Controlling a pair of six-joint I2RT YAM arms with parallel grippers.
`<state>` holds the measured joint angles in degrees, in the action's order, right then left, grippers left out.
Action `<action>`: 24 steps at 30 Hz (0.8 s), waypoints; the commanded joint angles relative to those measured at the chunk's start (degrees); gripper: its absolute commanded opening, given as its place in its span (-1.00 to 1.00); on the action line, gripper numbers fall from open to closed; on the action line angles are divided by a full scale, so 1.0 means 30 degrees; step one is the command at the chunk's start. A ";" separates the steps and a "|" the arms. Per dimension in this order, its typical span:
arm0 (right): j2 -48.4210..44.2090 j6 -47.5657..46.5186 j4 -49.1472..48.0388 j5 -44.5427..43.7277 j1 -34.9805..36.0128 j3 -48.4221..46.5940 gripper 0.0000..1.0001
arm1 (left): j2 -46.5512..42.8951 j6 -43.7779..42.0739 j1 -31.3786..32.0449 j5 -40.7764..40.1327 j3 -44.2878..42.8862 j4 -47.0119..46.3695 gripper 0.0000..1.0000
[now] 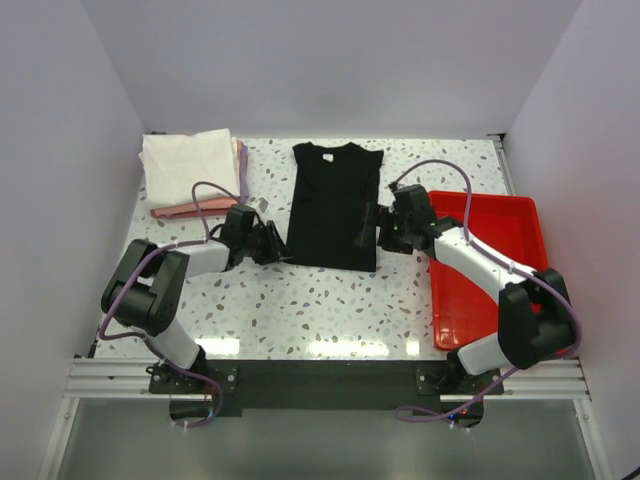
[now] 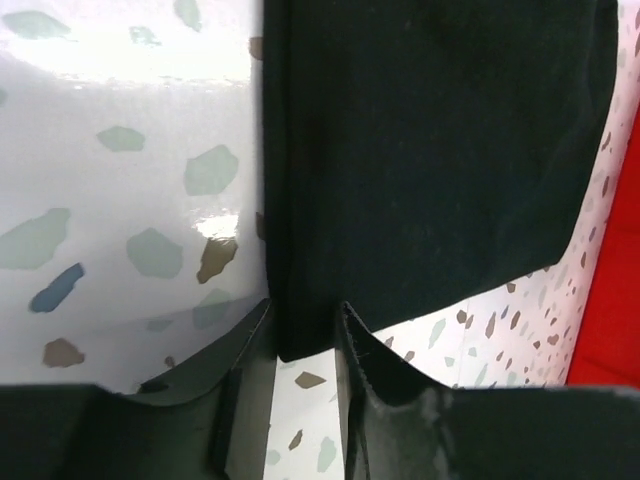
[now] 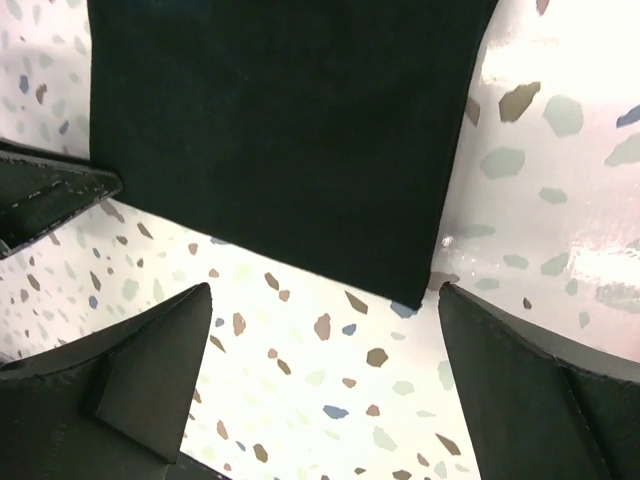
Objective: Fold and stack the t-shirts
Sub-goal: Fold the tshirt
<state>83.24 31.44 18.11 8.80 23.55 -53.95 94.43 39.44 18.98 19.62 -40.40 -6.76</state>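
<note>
My right gripper needs to pinch the free near corner point(image 1: 374, 269) and help pull the shirt closer before folding, because the black t-shirt's collar point(image 1: 328, 152) is at the table's far edge.
The black t-shirt point(image 1: 335, 205) lies flat mid-table, spread out with the collar at the far end. My left gripper point(image 1: 278, 250) is at its near left corner. In the left wrist view the jaws point(image 2: 306, 310) stand narrowly apart with that corner point(image 2: 305, 335) lying flat between the fingertips, not pinched. My right gripper point(image 1: 370, 228) is at the shirt's near right edge. It is wide open point(image 3: 325, 292) and empty over bare table just short of the near right corner point(image 3: 410, 285). Folded white point(image 1: 190, 165), pink point(image 1: 172, 212) and lavender point(image 1: 244, 172) shirts are stacked at the far left.
A red plastic tray point(image 1: 520, 215) lies on the right, partly under my right arm. White walls close in the back and sides. The left gripper's finger point(image 3: 50, 190) shows at the left of the right wrist view.
</note>
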 commanded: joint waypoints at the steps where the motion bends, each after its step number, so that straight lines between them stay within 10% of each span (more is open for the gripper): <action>1: -0.0647 -0.0080 0.0145 0.0203 0.0206 0.0317 0.98 | 0.0515 0.0065 0.0585 0.0846 -0.0186 -0.1231 -0.38; 8: -0.0473 -0.0402 0.0291 0.0465 0.0353 0.1050 0.98 | 0.0427 0.0125 0.0850 -0.0709 0.0050 -0.0090 -1.00; 24: 0.2280 -0.1136 0.0411 0.0435 0.0909 0.1548 0.27 | -0.1360 0.0095 0.0908 -0.1295 0.1016 0.0615 -1.00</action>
<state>88.42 27.79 21.17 8.75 25.96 -50.09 91.92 39.94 21.45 16.75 -37.95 -5.69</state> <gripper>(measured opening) 0.664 0.038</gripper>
